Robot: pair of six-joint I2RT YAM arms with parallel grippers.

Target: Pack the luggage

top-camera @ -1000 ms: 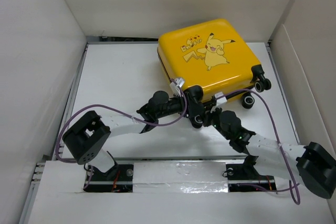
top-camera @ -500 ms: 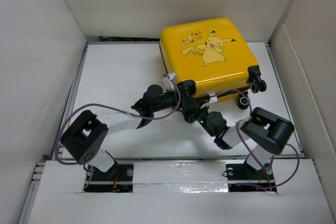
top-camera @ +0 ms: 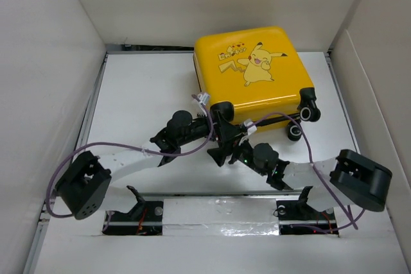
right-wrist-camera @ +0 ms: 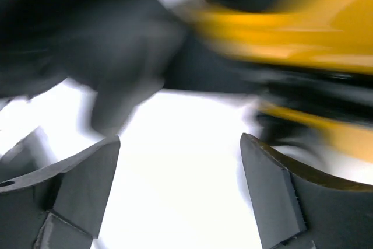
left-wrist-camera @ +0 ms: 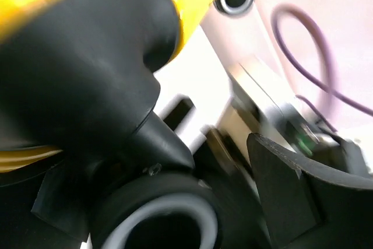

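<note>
My grippers are crowding the suitcase's near corner [top-camera: 223, 111]. My left gripper should move back toward the lower wheel while my right gripper takes the upper wheel [left-wrist-camera: 166, 223].
The luggage [top-camera: 253, 72] is a shut yellow suitcase with a Pikachu on its face, lying flat at the back right of the white table [top-camera: 138, 94]. Two black wheels [top-camera: 311, 113] stick out at its right corner. My left gripper [top-camera: 217, 113] is open at the suitcase's near-left corner. In the left wrist view a black wheel [left-wrist-camera: 154, 214] fills the lower left, between my two open fingers [left-wrist-camera: 280, 196]. My right gripper [top-camera: 221, 148] stands just in front of that corner, apart from it and open over bare table [right-wrist-camera: 179, 141], nothing between its fingers.
White walls [top-camera: 45, 62] close in the table on the left, back and right. Purple cables [top-camera: 122, 147] loop from both arms over the near part of the table. A metal rail [top-camera: 212, 194] runs along the near edge by the arm bases.
Both grippers have opened and let go at the suitcase's near corner. The right gripper has drawn back a little towards me. The suitcase has shifted slightly.
</note>
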